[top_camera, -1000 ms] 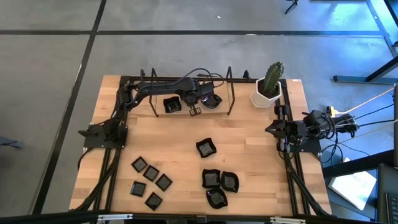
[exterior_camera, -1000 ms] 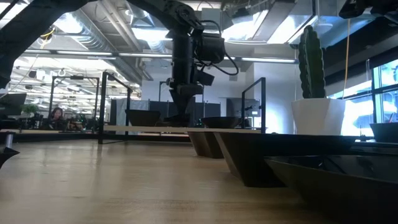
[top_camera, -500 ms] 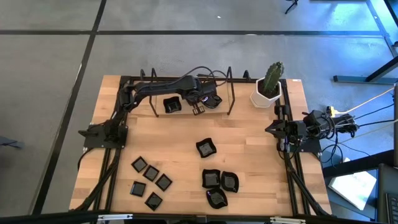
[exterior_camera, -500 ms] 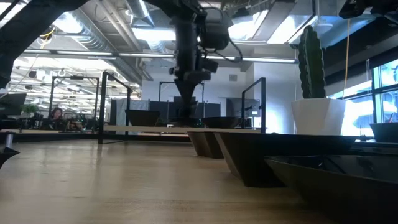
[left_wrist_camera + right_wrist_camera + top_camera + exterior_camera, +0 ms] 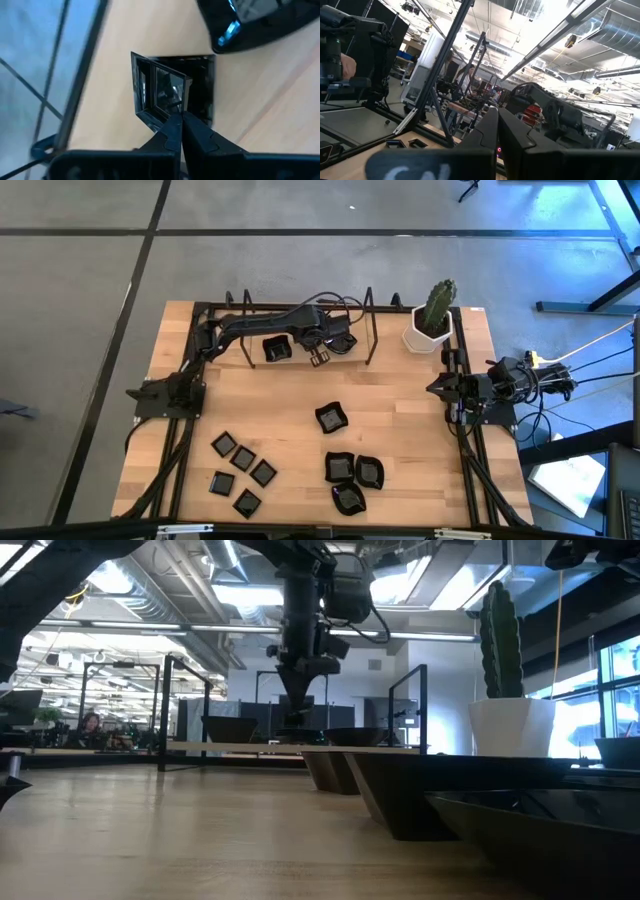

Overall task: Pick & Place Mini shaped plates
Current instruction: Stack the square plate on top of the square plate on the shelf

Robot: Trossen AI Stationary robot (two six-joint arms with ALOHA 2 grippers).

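Observation:
Next, I release the small square plate (image 5: 162, 92) from my left gripper where it hangs slanted over the square plate (image 5: 201, 82) below, then nudge it flat with closed fingers.
My left gripper (image 5: 319, 356) is at the table's far middle, shut on a small square black plate (image 5: 159, 95). A raised-rim square plate (image 5: 276, 348) lies to its left and a wavy-edged plate (image 5: 342, 340) to its right, both bottom down on the shelf. Several small flat square plates (image 5: 243, 459) lie near the table's front left. Several wavy plates (image 5: 352, 471) lie near the front middle, with one (image 5: 331, 417) farther in. My right gripper (image 5: 441, 386) waits shut at the table's right edge. My left gripper pinches the small square plate by its rim (image 5: 172, 116) between its two fingers. The fingers come from above, slanting steeply down. The plate is tilted, with another black square plate (image 5: 202, 95) on the shelf below it.
A white pot with a cactus (image 5: 433, 320) stands at the far right corner. Black metal frame posts (image 5: 372, 330) rise on either side of the left gripper along the far edge. Bare wood lies between the far plates and the near groups.
My left gripper has risen a little with the small square plate and shifted slightly toward the table's right edge, rolling its wrist. The plate has come up and turned with the fingers, while another square plate has stayed behind on the shelf.

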